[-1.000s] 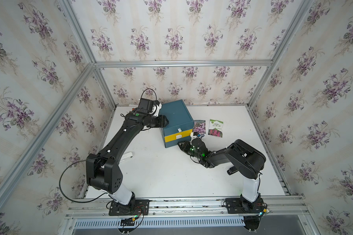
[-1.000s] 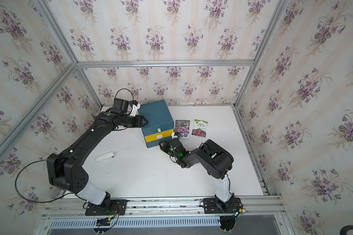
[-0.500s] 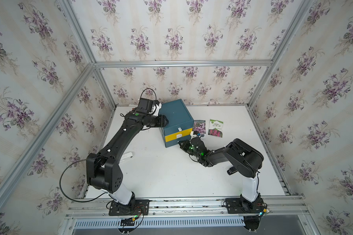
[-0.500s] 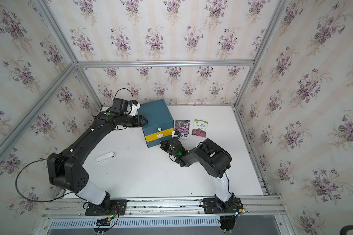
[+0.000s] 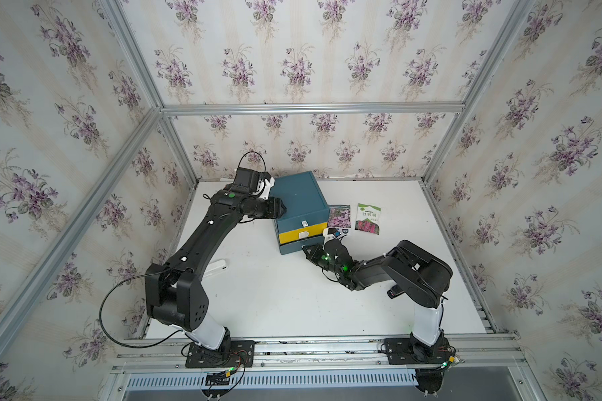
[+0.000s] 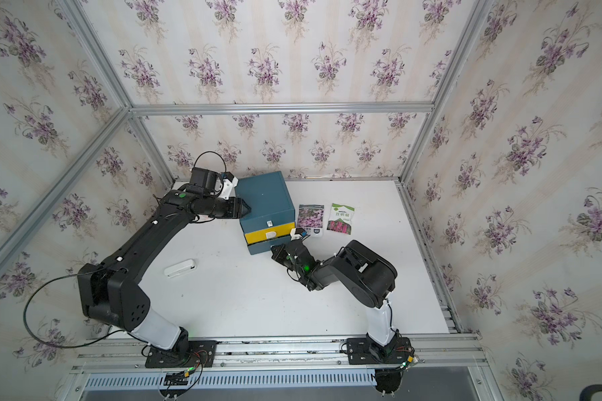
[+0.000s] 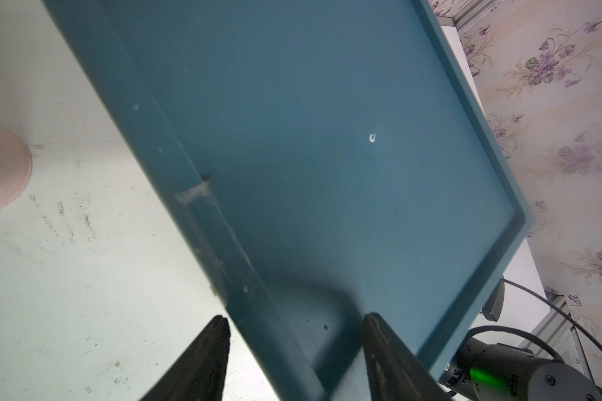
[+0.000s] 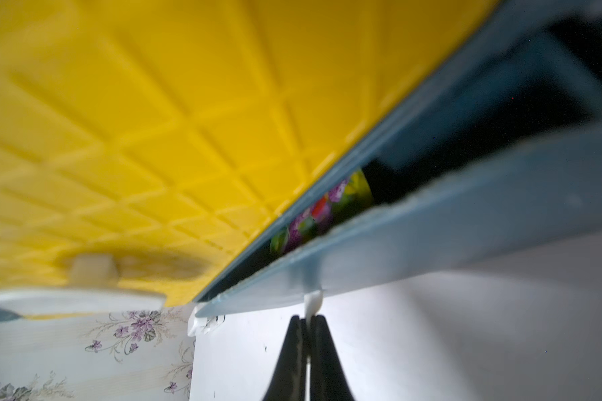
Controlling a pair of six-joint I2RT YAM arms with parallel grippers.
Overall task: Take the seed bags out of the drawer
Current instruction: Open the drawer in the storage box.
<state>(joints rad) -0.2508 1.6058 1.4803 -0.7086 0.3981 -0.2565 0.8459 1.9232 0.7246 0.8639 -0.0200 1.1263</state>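
Observation:
My right gripper should keep pulling the bottom drawer's pull tab (image 8: 313,301) in its fingers until the seed bag in the slit (image 8: 323,210) lies clear of the yellow drawer.
Two seed bags lie on the table right of the teal cabinet (image 5: 298,194) (image 6: 263,194): a pink-purple one (image 5: 339,217) (image 6: 310,218) and a white-green one with red flowers (image 5: 368,218) (image 6: 341,218). A third seed bag (image 8: 313,218) shows through the slit of the bottom drawer (image 5: 294,247) (image 8: 431,243), which stands slightly open under the yellow drawer (image 5: 301,236) (image 8: 153,104). My right gripper (image 5: 306,248) (image 6: 274,250) (image 8: 306,317) is shut on that drawer's white pull tab (image 8: 312,302). My left gripper (image 5: 283,209) (image 6: 248,209) (image 7: 296,316) is open, its fingers straddling the cabinet's upper left edge (image 7: 327,139).
A small white object (image 5: 216,267) (image 6: 179,268) lies on the table left of the cabinet, near my left arm. A small black object (image 5: 395,292) sits under my right arm. Flowered walls and metal frame rails enclose the table on three sides.
My right gripper has moved left to the bottom drawer's front and closed on its pull tab. The left arm stays at the cabinet's edge.

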